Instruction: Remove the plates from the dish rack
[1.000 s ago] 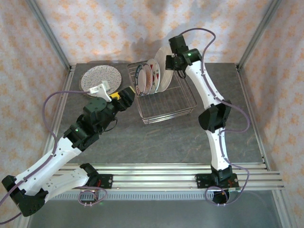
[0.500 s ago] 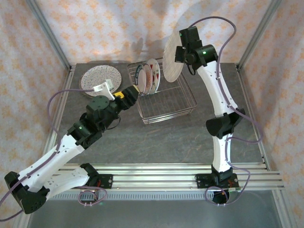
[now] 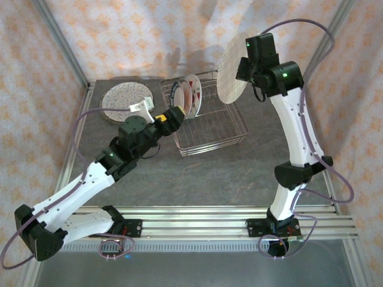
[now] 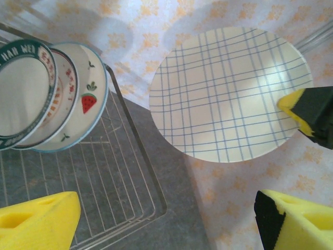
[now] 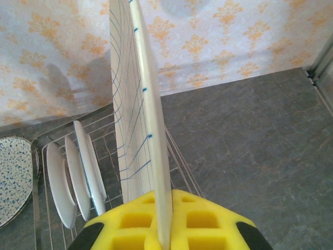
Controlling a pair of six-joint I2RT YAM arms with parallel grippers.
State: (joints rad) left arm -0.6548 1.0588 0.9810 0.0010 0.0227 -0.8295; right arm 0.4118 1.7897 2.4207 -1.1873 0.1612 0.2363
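Observation:
My open left gripper keeps going, as the beige plaid plate's edge [image 3: 219, 78] opposite my right gripper is free, toward that edge [image 3: 219, 81] until its fingers are on both sides of it.
My right gripper [image 3: 245, 67] is shut on the edge of the beige plaid plate [image 3: 232, 75], holding it upright in the air above the back right of the dish rack [image 3: 216, 128]. In the right wrist view the plate's rim [image 5: 149, 130] runs between the yellow pads of the right gripper [image 5: 164, 232]. Three plates [image 3: 183, 97] stand on edge at the rack's back left, among them a dark-rimmed plate [image 4: 21, 94] and a red-fruit plate [image 4: 88, 104]. My left gripper [image 3: 171, 117] is open at the rack's left side, empty [image 4: 166, 224], facing the plaid plate [image 4: 229, 94].
A grey speckled plate [image 3: 125, 98] lies flat on the table left of the rack, also at the left edge of the right wrist view [image 5: 13, 177]. Patterned walls and metal frame posts close in the back and sides. Bare grey tabletop [image 3: 203, 179] lies in front of the rack.
The right arm has lifted the plaid plate up and to the right, out of the rack. The left gripper has moved right, up to the rack's left side.

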